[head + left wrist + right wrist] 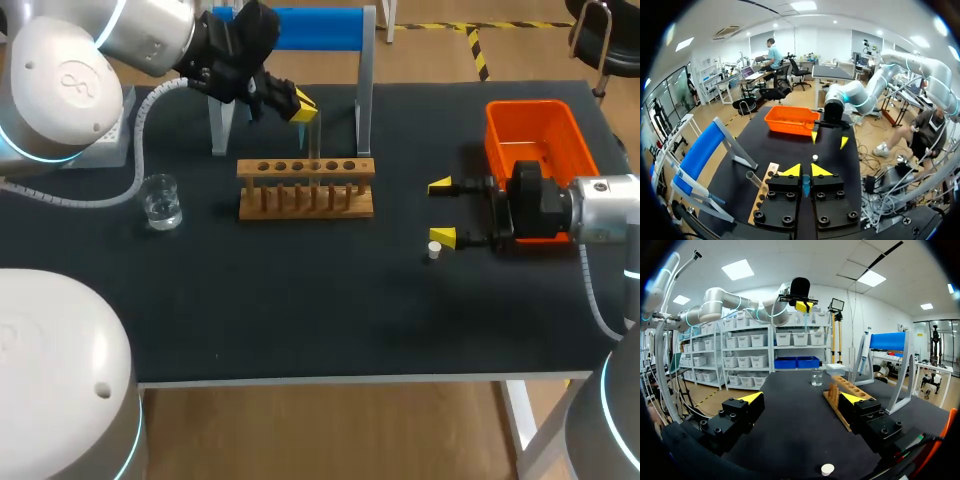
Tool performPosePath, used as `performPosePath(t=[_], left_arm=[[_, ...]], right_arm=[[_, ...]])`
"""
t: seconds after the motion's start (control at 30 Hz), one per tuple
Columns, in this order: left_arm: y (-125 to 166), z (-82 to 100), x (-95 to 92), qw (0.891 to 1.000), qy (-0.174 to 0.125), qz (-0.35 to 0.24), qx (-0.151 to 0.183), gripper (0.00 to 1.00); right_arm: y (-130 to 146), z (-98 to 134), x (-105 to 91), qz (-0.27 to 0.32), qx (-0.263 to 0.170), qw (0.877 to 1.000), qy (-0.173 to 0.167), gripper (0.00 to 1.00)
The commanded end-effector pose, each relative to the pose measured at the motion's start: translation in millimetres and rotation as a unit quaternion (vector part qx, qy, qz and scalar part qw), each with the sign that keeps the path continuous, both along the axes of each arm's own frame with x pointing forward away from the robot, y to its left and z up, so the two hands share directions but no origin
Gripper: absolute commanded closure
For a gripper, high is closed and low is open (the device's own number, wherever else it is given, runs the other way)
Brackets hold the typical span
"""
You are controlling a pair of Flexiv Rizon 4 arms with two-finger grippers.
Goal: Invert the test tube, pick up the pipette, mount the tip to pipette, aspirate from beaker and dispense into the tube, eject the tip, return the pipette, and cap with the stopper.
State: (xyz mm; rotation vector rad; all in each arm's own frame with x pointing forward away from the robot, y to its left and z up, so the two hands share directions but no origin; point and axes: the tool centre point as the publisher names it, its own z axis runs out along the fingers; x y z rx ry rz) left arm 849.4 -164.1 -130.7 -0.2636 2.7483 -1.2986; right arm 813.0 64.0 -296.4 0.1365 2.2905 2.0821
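My right gripper will take over the blue pipette tip (pixel 301 135) and offer the tip's wide open top to the pipette, because the tip hangs point down (pixel 301 146) from my left gripper.
My left gripper (pixel 305 105) hangs high above the wooden rack (pixel 305 200), shut on a blue pipette tip (pixel 314 140) that points straight down; the right wrist view shows the pipette tip under the yellow fingertips. Between my own left fingertips (pixel 806 171) only a bluish sliver of it shows. A clear tube end (pixel 753 178) shows over the rack (pixel 762 197) beside those fingers. The white stopper (pixel 434 250) lies on the mat just by my right gripper (pixel 441 212), which stands wide open and empty. The pipette (pixel 865 347) hangs on the blue stand (pixel 300 28).
A glass beaker (pixel 161 203) of clear liquid stands left of the rack. An orange bin (pixel 535 125) sits at the back right, close behind my right arm. The table's front edge runs below the dark mat.
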Motion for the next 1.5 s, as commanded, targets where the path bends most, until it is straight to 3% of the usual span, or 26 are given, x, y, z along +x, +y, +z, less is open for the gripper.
performPosePath(t=[0.03, 0.2, 0.83, 1.27, 1.33, 1.4, 1.5], left_arm=[[1, 1.2, -0.3, 1.0, 0.001, -0.001, 0.001, 1.0], [1, 1.2, -0.3, 1.0, 0.001, -0.001, 0.001, 1.0], [1, 1.2, -0.3, 1.0, 0.001, -0.001, 0.001, 1.0], [1, 1.2, -0.3, 1.0, 0.001, -0.001, 0.001, 1.0], [1, 1.2, -0.3, 1.0, 0.001, -0.001, 0.001, 1.0], [1, 1.2, -0.3, 1.0, 0.001, -0.001, 0.001, 1.0], [1, 1.2, -0.3, 1.0, 0.001, -0.001, 0.001, 1.0]], right_arm=[[0, 0, -0.9, -0.001, -0.001, 1.0, 0.0, 0.0], [0, 0, -0.9, -0.001, -0.001, 1.0, 0.0, 0.0], [53, 85, 13.2, 0.038, 0.028, 0.999, 0.003, 0.0], [107, 116, 25.9, 0.045, 0.034, 0.998, -0.018, 0.0], [114, 120, 28.2, 0.045, 0.036, 0.998, -0.02, 0.05], [122, 122, 29.6, 0.045, 0.036, 0.998, -0.02, 0.05], [132, 125, 30.5, 0.047, 0.038, 0.998, -0.018, 0.16]])
